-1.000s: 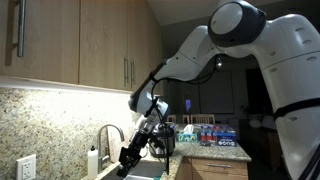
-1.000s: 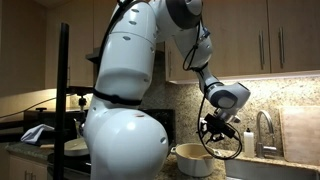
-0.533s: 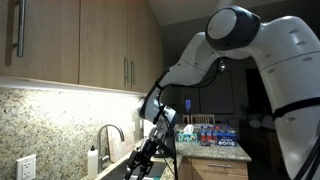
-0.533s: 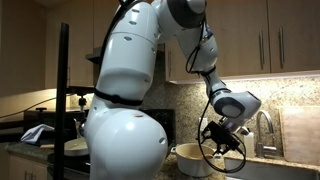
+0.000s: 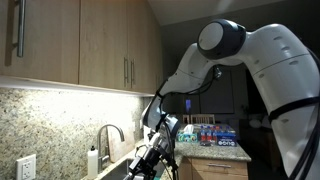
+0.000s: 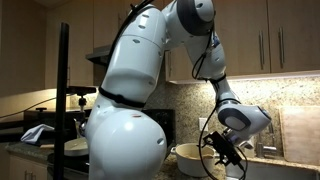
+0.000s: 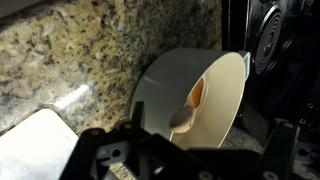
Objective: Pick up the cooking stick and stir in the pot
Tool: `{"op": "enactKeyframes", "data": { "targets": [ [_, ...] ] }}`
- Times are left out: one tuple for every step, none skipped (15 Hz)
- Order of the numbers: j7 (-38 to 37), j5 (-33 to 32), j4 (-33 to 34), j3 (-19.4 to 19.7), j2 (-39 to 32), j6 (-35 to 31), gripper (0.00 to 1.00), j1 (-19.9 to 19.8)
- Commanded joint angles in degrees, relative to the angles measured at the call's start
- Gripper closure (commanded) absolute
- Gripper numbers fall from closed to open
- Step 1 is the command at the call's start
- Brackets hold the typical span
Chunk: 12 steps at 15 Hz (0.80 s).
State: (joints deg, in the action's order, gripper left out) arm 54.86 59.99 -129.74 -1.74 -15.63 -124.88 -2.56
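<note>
I should expect the pot to be empty when I raise the cooking stick [image 7: 184, 118], because the cream pot's inside [image 7: 222, 95] looks clean around the stick.
A cream pot [image 7: 232, 100] lies large in the wrist view, its mouth turned toward the dark stove. Inside it rests the cooking stick [image 7: 186, 117], its spoon end grey and its shaft wood-coloured, touching neither finger. My gripper [image 7: 205, 145] is open, with dark fingers [image 7: 110, 155] spread wide at the bottom of the frame and nothing between them. In an exterior view the gripper [image 6: 226, 157] hangs low just beside the pot [image 6: 190, 159] on the counter. In an exterior view the gripper [image 5: 148, 166] is down near the sink; the pot is hidden there.
A speckled granite backsplash [image 7: 90, 50] runs behind the pot. A white board [image 7: 35, 145] lies nearby. A faucet [image 5: 108, 134] and soap bottle [image 5: 93, 160] stand by the sink. Wall cabinets [image 5: 90, 40] hang overhead. The black stove [image 7: 285, 45] borders the pot.
The jaws have gone from nearly shut to wide open. The gripper has dropped lower and shifted sideways beside the pot, and the cooking stick now lies loose in the pot.
</note>
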Motion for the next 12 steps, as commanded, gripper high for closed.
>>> {"op": "enactKeyframes", "data": {
  "targets": [
    [3.82,2.58,2.28,-0.22,-2.78,2.66,0.00,-0.83],
    [4.07,2.81,2.85,-0.23,-3.36,3.03,0.00,-0.84],
    [4.41,3.06,3.54,-0.30,-3.88,3.38,0.00,-0.82],
    [4.69,3.18,4.08,-0.36,-4.30,3.63,0.00,-0.80],
    [4.54,2.94,4.87,-0.44,-4.76,3.79,0.00,-0.65],
    [4.48,2.71,5.60,-0.49,-5.30,4.16,0.00,-0.63],
    [4.14,2.40,6.63,-0.55,-6.07,4.90,0.00,-0.63],
    [4.03,2.21,7.39,-0.58,-6.63,5.53,0.00,-0.63],
    [3.67,1.77,8.36,-0.63,-7.39,6.41,0.00,-0.56],
    [3.45,1.59,9.02,-0.66,-7.98,6.92,0.00,-0.50],
    [3.28,1.39,9.83,-0.69,-8.73,7.63,0.00,-0.44],
    [3.17,1.23,10.52,-0.71,-9.42,8.27,0.00,-0.41]
  ]
}}
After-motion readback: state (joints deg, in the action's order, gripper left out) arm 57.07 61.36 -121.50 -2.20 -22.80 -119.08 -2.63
